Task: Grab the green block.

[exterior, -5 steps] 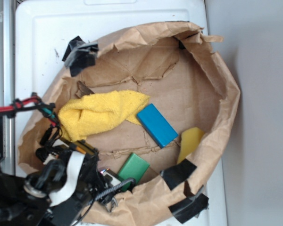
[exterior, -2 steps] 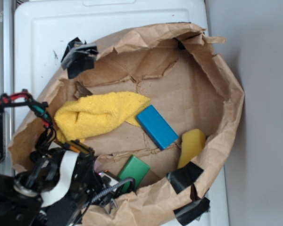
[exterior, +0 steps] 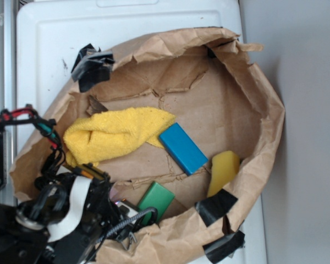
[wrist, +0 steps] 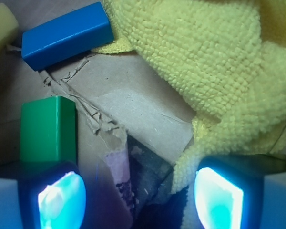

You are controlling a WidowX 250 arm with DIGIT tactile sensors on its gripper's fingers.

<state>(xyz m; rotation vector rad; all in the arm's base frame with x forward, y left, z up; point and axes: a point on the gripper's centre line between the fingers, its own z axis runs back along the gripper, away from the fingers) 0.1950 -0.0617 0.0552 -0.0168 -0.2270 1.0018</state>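
Note:
I should keep moving my gripper toward the green block until its fingers are on both sides of it, because the green block's long sides [wrist: 66, 129] line up with my open fingers.
The green block [exterior: 156, 200] lies flat on the brown paper at the near side of the paper nest, partly behind the arm's cable. In the wrist view the green block [wrist: 48, 130] sits just ahead of the left pad. My gripper [wrist: 140, 198] is open, its two glowing pads wide apart, with paper and an edge of the yellow cloth between them. In the exterior view the gripper [exterior: 126, 212] is low at the bottom left, right beside the block's near end. The blue block [exterior: 182, 147] lies farther in, and shows in the wrist view [wrist: 66, 34] at the top left.
A yellow cloth [exterior: 113, 133] lies left of the blue block and fills the wrist view's right side [wrist: 214, 71]. A yellow sponge [exterior: 224, 170] leans on the paper wall [exterior: 264, 110] at right. Black tape [exterior: 214, 204] holds the paper rim.
Against the oldest frame, the paper nest and its contents sit slightly shifted and the arm has edged left and down. Since 0.4 s ago nothing has visibly moved.

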